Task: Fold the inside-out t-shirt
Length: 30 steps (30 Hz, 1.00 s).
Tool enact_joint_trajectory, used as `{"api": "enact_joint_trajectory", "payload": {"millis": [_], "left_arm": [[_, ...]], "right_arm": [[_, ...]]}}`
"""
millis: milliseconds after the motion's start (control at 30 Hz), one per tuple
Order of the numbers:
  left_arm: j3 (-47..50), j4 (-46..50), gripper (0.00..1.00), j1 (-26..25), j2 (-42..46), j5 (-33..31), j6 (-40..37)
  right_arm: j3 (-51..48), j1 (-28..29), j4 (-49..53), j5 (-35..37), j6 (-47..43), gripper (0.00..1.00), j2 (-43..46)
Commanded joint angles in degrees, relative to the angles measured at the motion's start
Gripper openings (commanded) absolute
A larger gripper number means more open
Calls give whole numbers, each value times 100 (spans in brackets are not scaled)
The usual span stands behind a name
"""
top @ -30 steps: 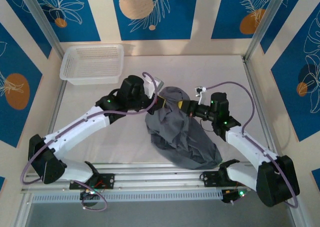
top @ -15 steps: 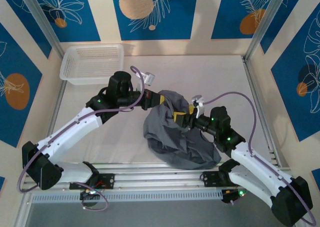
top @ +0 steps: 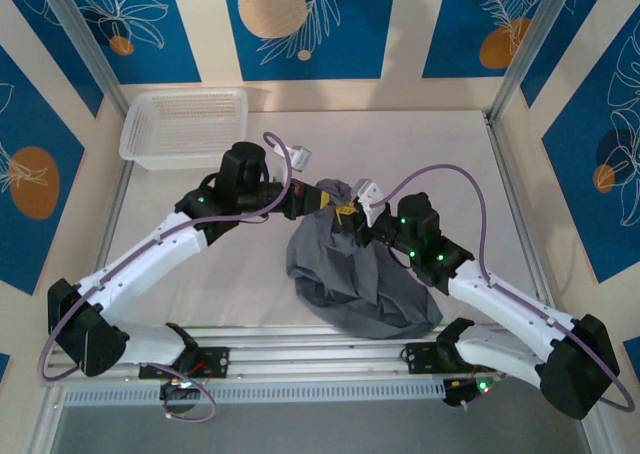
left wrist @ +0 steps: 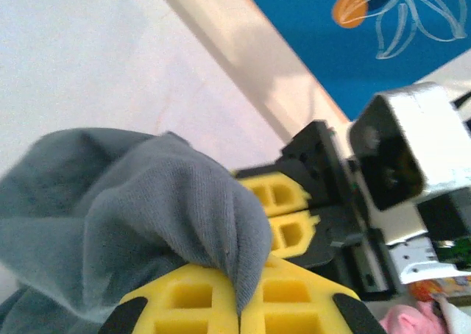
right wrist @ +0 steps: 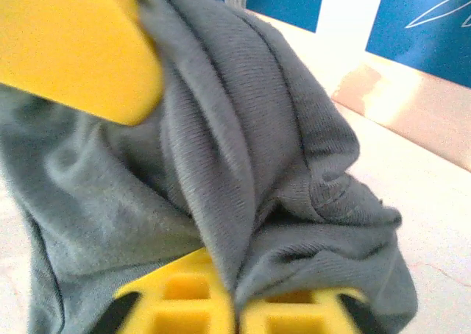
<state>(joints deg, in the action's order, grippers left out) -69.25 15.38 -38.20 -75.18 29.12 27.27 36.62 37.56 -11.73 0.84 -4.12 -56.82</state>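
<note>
Bunched folds [top: 336,188] are pinched close together by both grippers, so my left gripper should open and grab the cloth [top: 328,226] next to my right gripper's fingers before my right gripper opens.
The dark slate-grey t-shirt [top: 355,274] lies bunched in a crumpled heap at the middle of the table, its top lifted between the two arms. My left gripper [top: 330,200] is shut on a fold of the shirt [left wrist: 184,209], with cloth pinched between its yellow fingers [left wrist: 184,304]. From the right, my right gripper [top: 352,219] meets it, shut on another fold of the shirt [right wrist: 243,194] that runs down between its yellow pads [right wrist: 184,304]. The two grippers sit almost touching at the top of the heap. In the left wrist view the right gripper's yellow fingers [left wrist: 283,212] are just behind the cloth.
A white mesh basket [top: 186,126] stands at the back left corner. Metal frame posts [top: 515,59] and patterned walls close in the table. An aluminium rail [top: 300,359] runs along the near edge by the arm bases.
The right gripper has moved left and up along the shirt until it nearly meets the left one. The left gripper has held its place on the shirt's top.
</note>
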Motion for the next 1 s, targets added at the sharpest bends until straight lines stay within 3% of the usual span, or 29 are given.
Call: {"api": "enact_joint_trajectory", "payload": {"millis": [0,100,200,300,467,500,600,700,767,867,967], "left_arm": [[-266,706,0,303,-33,-1056,-474],[-192,1020,0,702,-413,-1714,-832],[-98,945,0,934,-884,-1750,-956],[109,540,0,954,-1079,-1581,-832],[376,314,15,1074,-894,-1924,-760],[412,349,18,1117,-804,-2004,-782],[497,278,30,1156,-534,-1656,-861],[690,-112,35,1101,-213,-680,-893],[865,-275,41,924,212,-593,-1065],[992,-125,48,436,854,-1363,-1504],[937,238,51,-244,1165,-2768,-1918]], "right_arm": [[255,32,103,-620,366,0,206],[257,22,243,-1400,876,0,456],[178,15,120,-1835,1543,0,672],[17,-69,-302,-1724,2299,0,857],[-114,-466,-803,-1596,3208,0,885],[-76,-531,-759,-1605,3282,5,849],[-1,-600,-610,-1580,3333,1,694],[20,-653,-634,-1560,3568,0,457],[43,-671,-699,-1560,3753,0,305],[119,-687,-611,-1465,3875,0,177],[207,-704,-444,-1375,3862,0,95]]}}
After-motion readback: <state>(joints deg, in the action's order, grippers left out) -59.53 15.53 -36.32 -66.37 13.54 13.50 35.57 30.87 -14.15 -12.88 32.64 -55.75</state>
